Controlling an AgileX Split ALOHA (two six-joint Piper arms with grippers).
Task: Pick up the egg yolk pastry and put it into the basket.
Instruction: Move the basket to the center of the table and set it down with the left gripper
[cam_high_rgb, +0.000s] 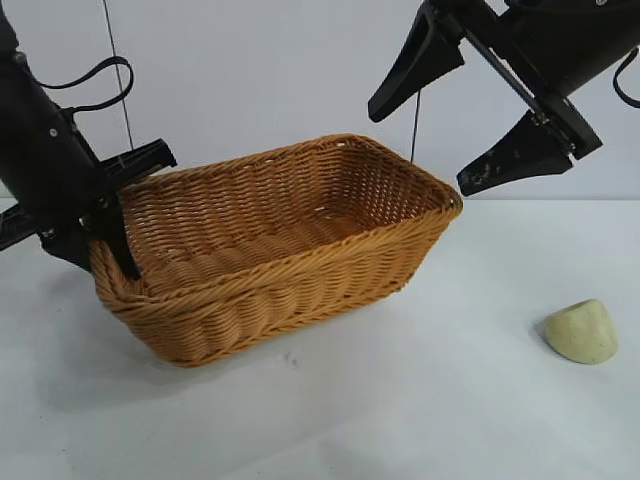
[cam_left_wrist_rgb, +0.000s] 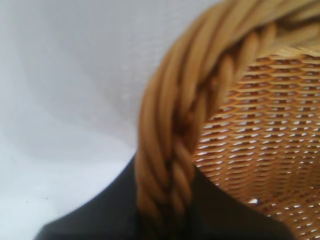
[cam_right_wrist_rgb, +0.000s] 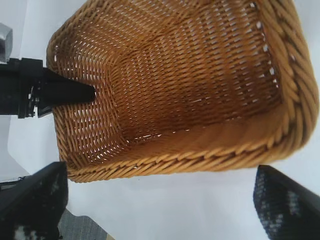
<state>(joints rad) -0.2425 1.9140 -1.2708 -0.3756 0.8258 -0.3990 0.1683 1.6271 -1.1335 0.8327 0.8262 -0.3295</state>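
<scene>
The basket is crooked, with its far end (cam_high_rgb: 402, 168) toward the wall. My left gripper should swing the basket's held rim (cam_high_rgb: 104, 272) outward to straighten the basket, and then open.
The golden-tan wicker basket (cam_high_rgb: 300, 152) stands on the white table, left of centre. My left gripper (cam_high_rgb: 113, 228) is shut on the braided rim of its left short side, one finger inside and one outside; in the left wrist view the rim (cam_left_wrist_rgb: 170, 145) runs down between the dark fingers of this gripper (cam_left_wrist_rgb: 165, 212). The pale yellow egg yolk pastry (cam_high_rgb: 582, 331) lies alone on the table at the front right, well apart from the basket. My right gripper (cam_high_rgb: 420, 148) hangs open in the air above the basket's right end, holding nothing. The right wrist view shows the basket (cam_right_wrist_rgb: 200, 156) empty, with the right gripper (cam_right_wrist_rgb: 160, 197) open.
White tabletop (cam_high_rgb: 400, 410) spreads in front of and to the right of the basket. A white wall stands behind it. A thin dark cable (cam_high_rgb: 118, 70) hangs at the back left. The left arm's finger (cam_right_wrist_rgb: 67, 92) shows inside the basket in the right wrist view.
</scene>
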